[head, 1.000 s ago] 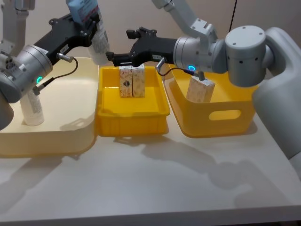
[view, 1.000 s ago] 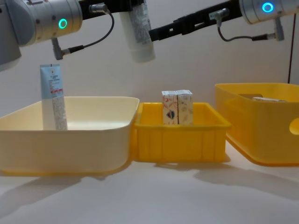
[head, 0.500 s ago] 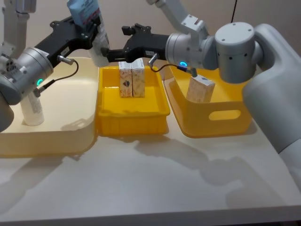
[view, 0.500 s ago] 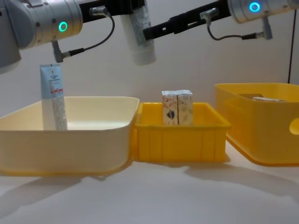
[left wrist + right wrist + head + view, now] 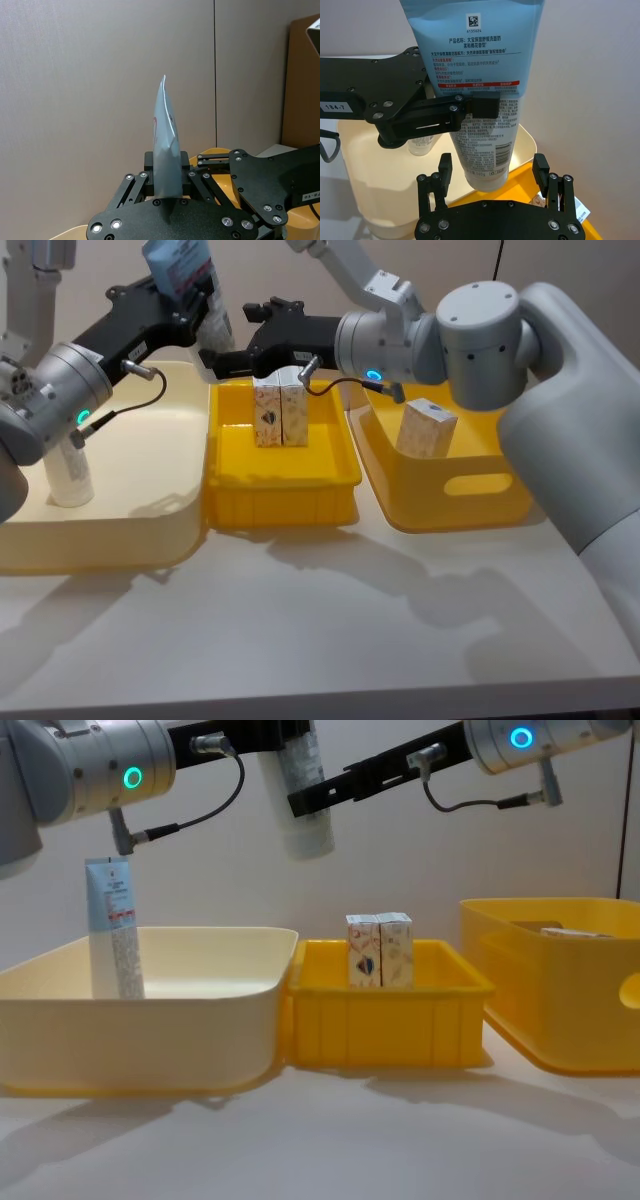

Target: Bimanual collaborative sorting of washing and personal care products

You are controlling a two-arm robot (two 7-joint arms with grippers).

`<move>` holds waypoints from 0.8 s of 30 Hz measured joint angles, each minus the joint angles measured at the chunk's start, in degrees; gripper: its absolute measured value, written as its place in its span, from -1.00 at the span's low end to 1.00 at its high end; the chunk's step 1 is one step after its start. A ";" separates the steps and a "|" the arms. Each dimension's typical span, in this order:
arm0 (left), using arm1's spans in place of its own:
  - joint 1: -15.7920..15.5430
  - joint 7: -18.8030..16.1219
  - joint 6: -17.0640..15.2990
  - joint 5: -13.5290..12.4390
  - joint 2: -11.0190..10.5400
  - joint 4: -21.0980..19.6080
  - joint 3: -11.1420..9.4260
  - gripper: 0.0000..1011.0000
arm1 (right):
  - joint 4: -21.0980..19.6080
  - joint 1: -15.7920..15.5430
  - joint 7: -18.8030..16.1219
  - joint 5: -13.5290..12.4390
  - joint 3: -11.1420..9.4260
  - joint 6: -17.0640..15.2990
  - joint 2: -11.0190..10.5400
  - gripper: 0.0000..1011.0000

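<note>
The tilted carton (image 5: 427, 429) stands by itself in the yellow bin with open space (image 5: 476, 434) next to it, so the carton will fall over when I drop the tube in.
My left gripper (image 5: 190, 315) (image 5: 167, 172) is shut on a light blue and white tube (image 5: 185, 265) (image 5: 305, 815) (image 5: 485, 125), held cap down above the seam between the cream bin (image 5: 130, 540) and the small yellow tray (image 5: 280, 495). From the right, my right gripper (image 5: 215, 362) (image 5: 492, 170) is open, with its fingers on either side of the tube's lower end, apart from it. A second tube (image 5: 70, 470) (image 5: 112, 930) stands upright in the cream bin. Two cartons (image 5: 280, 413) (image 5: 380, 950) stand side by side in the tray.
A deeper yellow bin (image 5: 470, 495) at the right holds one tilted carton (image 5: 428, 430). All three containers sit in a row at the back of the white table. The right arm stretches across above the tray and the yellow bin.
My right gripper has travelled left, from beside the tube to having its open fingers around the tube's lower end. The left gripper and the tube have stayed put.
</note>
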State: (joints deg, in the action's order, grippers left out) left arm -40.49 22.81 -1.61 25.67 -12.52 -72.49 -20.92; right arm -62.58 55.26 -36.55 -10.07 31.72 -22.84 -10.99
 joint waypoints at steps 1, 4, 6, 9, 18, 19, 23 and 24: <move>0.03 0.00 0.00 0.01 -0.01 -0.04 0.00 -0.47 | 0.19 0.14 0.00 0.02 0.15 0.03 0.06 0.98; 0.13 0.05 0.00 0.07 -0.12 -0.17 0.00 -0.47 | 0.93 0.62 -0.02 0.23 0.67 0.37 0.24 0.98; 0.18 0.09 -0.01 0.12 -0.16 -0.25 -0.03 -0.47 | 1.72 1.07 -0.02 0.45 1.10 0.78 0.46 0.98; 0.24 0.14 -0.04 0.18 -0.25 -0.34 -0.10 -0.47 | 2.69 1.59 -0.02 0.73 1.63 1.45 0.81 0.98; 0.51 0.21 -0.38 0.35 -0.55 -0.82 -0.23 -0.47 | 5.94 3.19 -0.16 1.23 3.17 3.12 2.22 0.98; 0.59 0.21 -0.43 0.37 -0.61 -0.92 -0.24 -0.47 | 6.22 3.31 -0.19 1.25 3.32 3.20 2.39 0.98; 0.83 0.16 -0.61 0.40 -0.80 -1.28 -0.25 -0.47 | 7.10 3.71 -0.28 1.34 3.90 3.68 2.95 0.98; 0.88 0.12 -0.64 0.40 -0.85 -1.37 -0.25 -0.47 | 7.25 3.77 -0.29 1.37 3.99 3.82 3.04 0.98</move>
State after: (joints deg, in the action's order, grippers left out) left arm -39.61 22.93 -2.26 26.07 -13.36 -73.86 -21.16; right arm -55.33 59.03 -36.84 -8.71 35.71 -19.02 -7.95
